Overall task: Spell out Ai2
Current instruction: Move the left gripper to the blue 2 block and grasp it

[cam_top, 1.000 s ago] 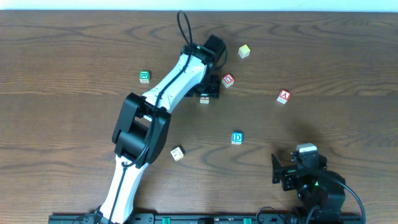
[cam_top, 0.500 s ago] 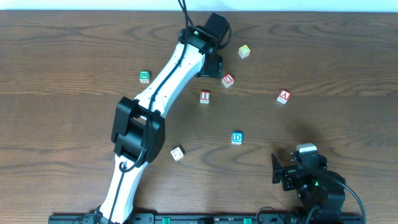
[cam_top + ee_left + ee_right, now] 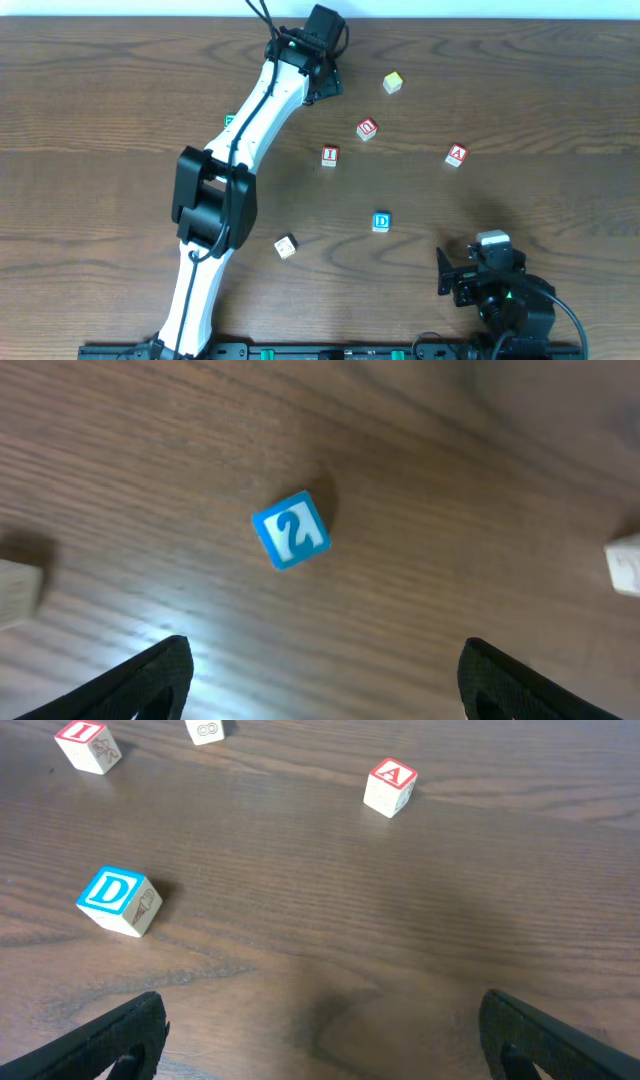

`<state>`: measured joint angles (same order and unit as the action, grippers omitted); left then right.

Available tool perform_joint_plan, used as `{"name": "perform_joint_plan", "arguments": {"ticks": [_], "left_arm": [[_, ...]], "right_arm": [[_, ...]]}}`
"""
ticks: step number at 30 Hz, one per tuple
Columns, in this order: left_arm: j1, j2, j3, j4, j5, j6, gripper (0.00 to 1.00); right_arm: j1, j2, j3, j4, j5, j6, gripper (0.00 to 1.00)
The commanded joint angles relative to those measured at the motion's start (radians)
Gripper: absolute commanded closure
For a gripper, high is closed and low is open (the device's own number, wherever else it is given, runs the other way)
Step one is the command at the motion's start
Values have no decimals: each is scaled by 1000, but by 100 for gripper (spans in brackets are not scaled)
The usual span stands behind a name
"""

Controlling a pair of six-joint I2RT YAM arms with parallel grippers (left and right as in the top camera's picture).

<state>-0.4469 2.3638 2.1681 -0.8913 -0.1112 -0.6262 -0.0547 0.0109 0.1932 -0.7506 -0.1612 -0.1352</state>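
Note:
The blue 2 cube (image 3: 292,530) is lying with its number up, away from other cubes, so my left gripper should keep going down toward it until its fingers are on either side (image 3: 266,543) of it.
The red A cube (image 3: 456,154) lies at the right and shows in the right wrist view (image 3: 390,787). The red I cube (image 3: 329,156) lies near the middle and shows in that view too (image 3: 88,744). The blue 2 cube (image 3: 291,531) lies flat on the wood, ahead of and between my left fingers. I cannot pick it out in the overhead view. My left gripper (image 3: 320,70) (image 3: 325,680) is open, empty and held high near the far edge. My right gripper (image 3: 475,268) (image 3: 325,1040) is open and empty at the near right.
A blue D cube (image 3: 381,222) (image 3: 116,900) lies left of the right gripper. A red cube with a rounder character (image 3: 367,128), a yellow-green cube (image 3: 393,82) and a pale cube (image 3: 286,246) lie about. A green cube (image 3: 229,121) is half hidden by the left arm.
My left gripper rose off the I cube and swung toward the far edge, leaving the I cube bare on the table. The right arm has not moved.

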Motion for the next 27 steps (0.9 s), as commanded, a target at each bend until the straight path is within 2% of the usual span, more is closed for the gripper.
{"name": "perform_joint_plan", "arguments": {"ticks": [1,9,16,27], "left_arm": [[6,66,13,16,4,-105,15],[29,126,13,71,-3,-272,15],[43,134,13,138,-27,-339,20],[43,135,13,143,-38,-439,25]], "right_arm": [[11,-5,-5,-2,-8,15,1],[11,-5,-5,-2,-8,15,1],[11,-5,-5,-2,-8,15,1],[11,-5,-5,-2,-8,15,1]]}}
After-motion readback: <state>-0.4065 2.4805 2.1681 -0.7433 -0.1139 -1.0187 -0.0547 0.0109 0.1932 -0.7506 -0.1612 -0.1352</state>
